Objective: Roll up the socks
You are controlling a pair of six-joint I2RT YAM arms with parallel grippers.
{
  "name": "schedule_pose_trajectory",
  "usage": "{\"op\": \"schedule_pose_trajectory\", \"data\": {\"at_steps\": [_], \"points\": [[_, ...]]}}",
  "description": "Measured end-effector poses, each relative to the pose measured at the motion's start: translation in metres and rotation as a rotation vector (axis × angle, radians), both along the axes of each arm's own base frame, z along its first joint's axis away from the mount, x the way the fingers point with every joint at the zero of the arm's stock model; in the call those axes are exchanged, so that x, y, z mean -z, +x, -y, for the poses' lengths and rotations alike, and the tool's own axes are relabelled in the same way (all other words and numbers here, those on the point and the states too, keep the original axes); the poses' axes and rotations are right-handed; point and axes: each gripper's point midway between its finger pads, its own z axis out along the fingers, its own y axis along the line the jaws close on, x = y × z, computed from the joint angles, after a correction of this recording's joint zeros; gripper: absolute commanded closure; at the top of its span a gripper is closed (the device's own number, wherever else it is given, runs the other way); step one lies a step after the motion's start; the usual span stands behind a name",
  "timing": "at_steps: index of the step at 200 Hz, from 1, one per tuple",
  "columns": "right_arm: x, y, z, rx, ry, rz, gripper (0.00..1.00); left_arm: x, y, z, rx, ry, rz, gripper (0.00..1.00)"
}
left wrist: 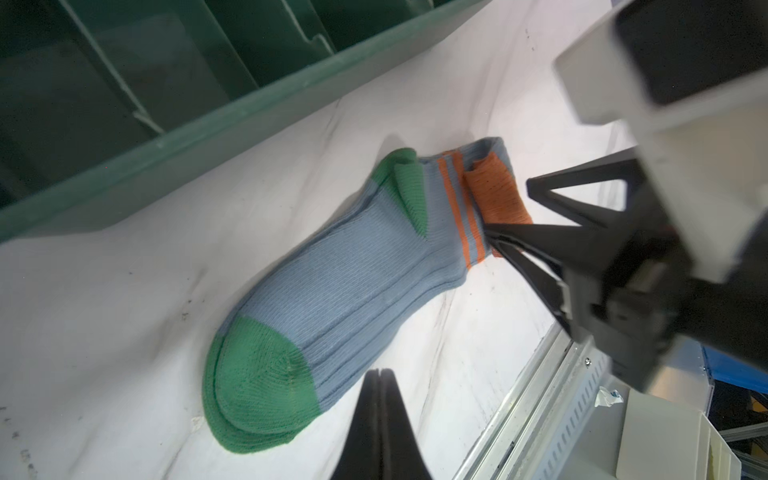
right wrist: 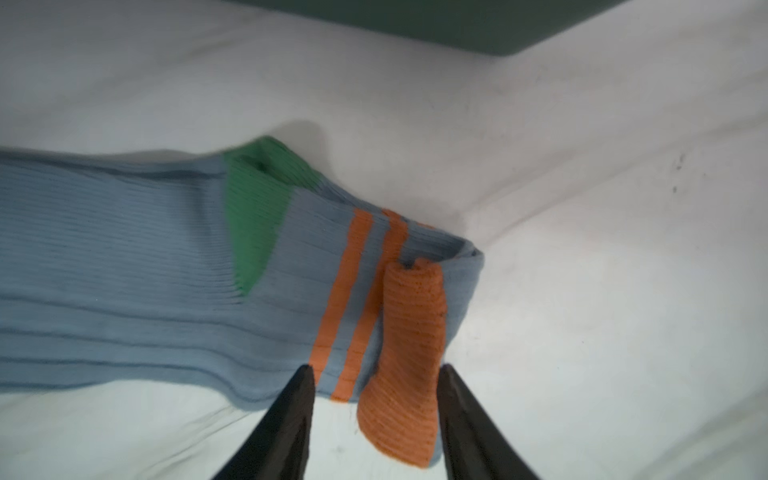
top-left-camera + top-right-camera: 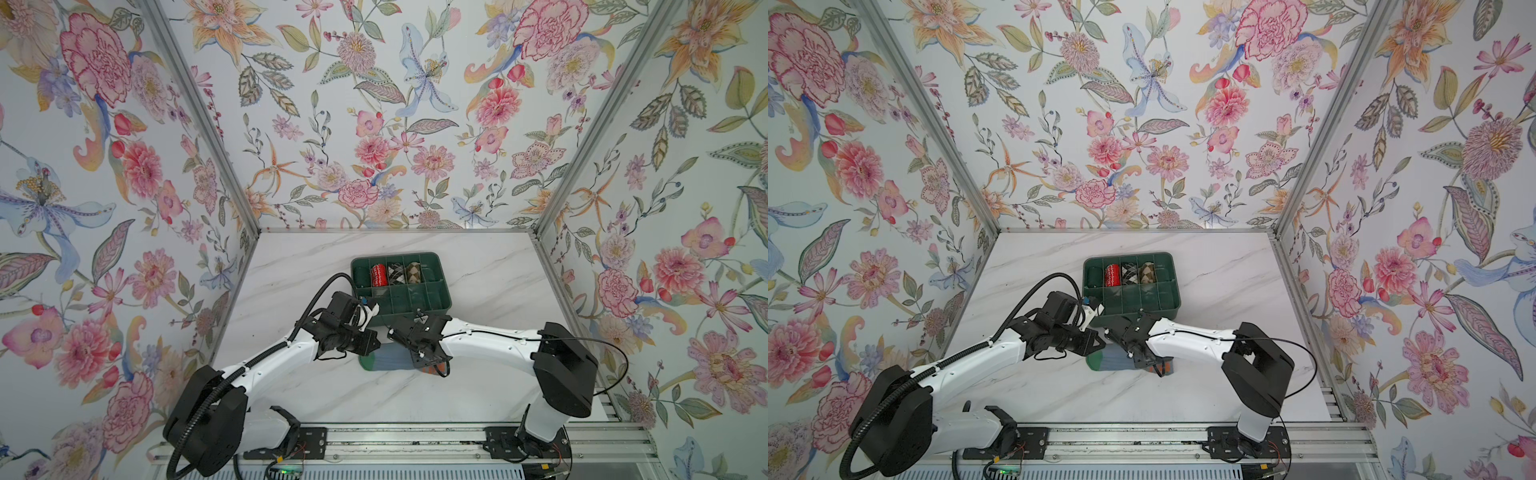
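Observation:
The robot's right gripper is covering the folded orange cuff [image 2: 406, 348], so it should move back and let the left gripper pinch the cuff [image 2: 401, 417] and roll it toward the toe.
The socks [image 3: 388, 359] [image 3: 1111, 359] lie flat and stacked on the marble table in front of the tray, green toe to the left. They are grey-blue and ribbed [image 1: 357, 270] [image 2: 124, 270]. The orange cuff [image 2: 411, 345] [image 1: 496, 195] is folded over once onto the two orange stripes. My right gripper [image 2: 376, 368] [image 3: 432, 365] [image 3: 1152, 368] stands open, one finger on each side of that folded cuff, with a gap on the stripe side. My left gripper [image 1: 379, 372] [image 3: 370, 344] [image 3: 1100, 344] is shut on nothing, its tip just beside the sock's edge near the toe.
A green divided tray [image 3: 440, 286] [image 3: 1173, 286] [image 1: 208, 137] stands right behind the socks. Its back row holds a red bundle [image 3: 378, 276], a black-white one [image 3: 395, 274] and a brown one [image 3: 413, 272]. The aluminium rail [image 1: 552, 395] runs along the table's front edge.

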Motion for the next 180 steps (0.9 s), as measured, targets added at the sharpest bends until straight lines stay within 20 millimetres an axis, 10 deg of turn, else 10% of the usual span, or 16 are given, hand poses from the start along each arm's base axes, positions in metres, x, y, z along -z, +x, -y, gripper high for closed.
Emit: {"op": "schedule_pose_trajectory", "data": {"at_steps": [53, 95, 180], "points": [[-0.028, 0.02, 0.035, 0.137, 0.206, 0.047, 0.48, -0.024, 0.013, 0.01, -0.008, 0.041, 0.078, 0.83], [-0.031, 0.028, 0.092, 0.306, 0.232, 0.042, 0.48, -0.061, -0.002, 0.077, 0.127, 0.051, 0.161, 0.75], [-0.004, 0.015, 0.154, 0.42, 0.282, -0.046, 0.44, 0.007, -0.036, 0.165, 0.218, 0.202, 0.041, 0.63]]}}
